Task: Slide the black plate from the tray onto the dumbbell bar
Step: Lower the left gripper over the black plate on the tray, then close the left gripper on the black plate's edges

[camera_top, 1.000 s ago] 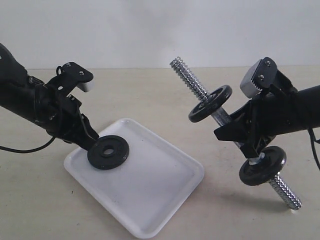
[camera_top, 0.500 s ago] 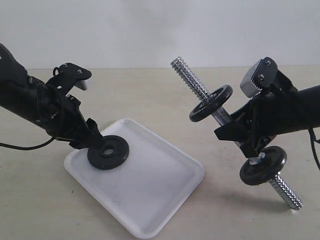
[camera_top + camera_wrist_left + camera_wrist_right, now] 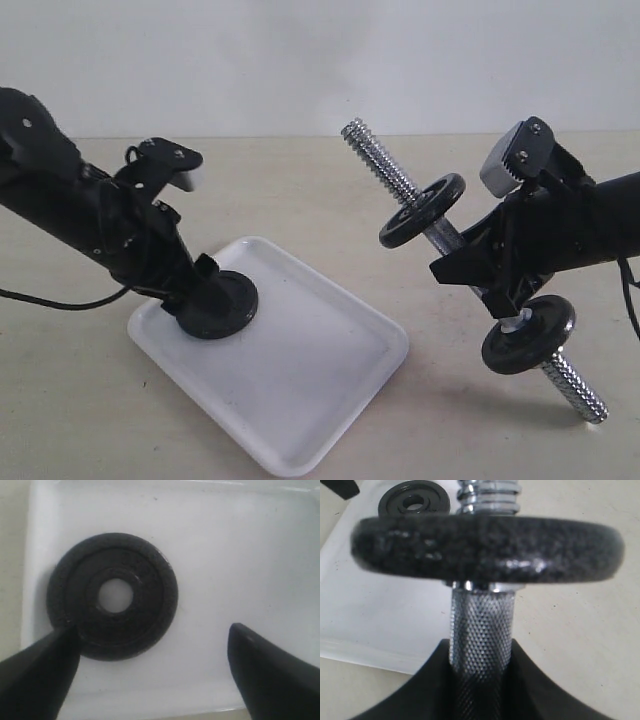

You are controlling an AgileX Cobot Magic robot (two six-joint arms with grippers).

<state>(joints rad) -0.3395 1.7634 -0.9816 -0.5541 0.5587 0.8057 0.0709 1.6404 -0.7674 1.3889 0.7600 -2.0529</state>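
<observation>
One finger of my left gripper overlaps the black plate's rim [image 3: 86,636]. I should open wider and center my left gripper over the plate's hole [image 3: 115,595] before I close it.
The black plate [image 3: 240,297] [image 3: 150,595] [image 3: 432,502] lies flat in the white tray [image 3: 320,380] [image 3: 240,555] near its left end. My left gripper [image 3: 205,300] [image 3: 152,629] is open and low over it. One finger overlaps the plate's rim and the other stands over bare tray, well apart from the plate. My right gripper [image 3: 480,275] [image 3: 481,655] is shut on the knurled middle of the dumbbell bar [image 3: 385,165] [image 3: 481,620], which it holds tilted above the table. One black disc [image 3: 422,208] [image 3: 485,547] sits above the grip and another [image 3: 527,333] below it.
The tray lies slantwise on the beige table [image 3: 300,200]. The bar's free threaded end [image 3: 358,133] points up and to the left, toward the tray side. A dark cable [image 3: 60,300] trails from the left arm.
My left gripper has come down and to the right over the black plate, now covering its upper left part in the exterior view. The right arm and the bar have barely moved.
</observation>
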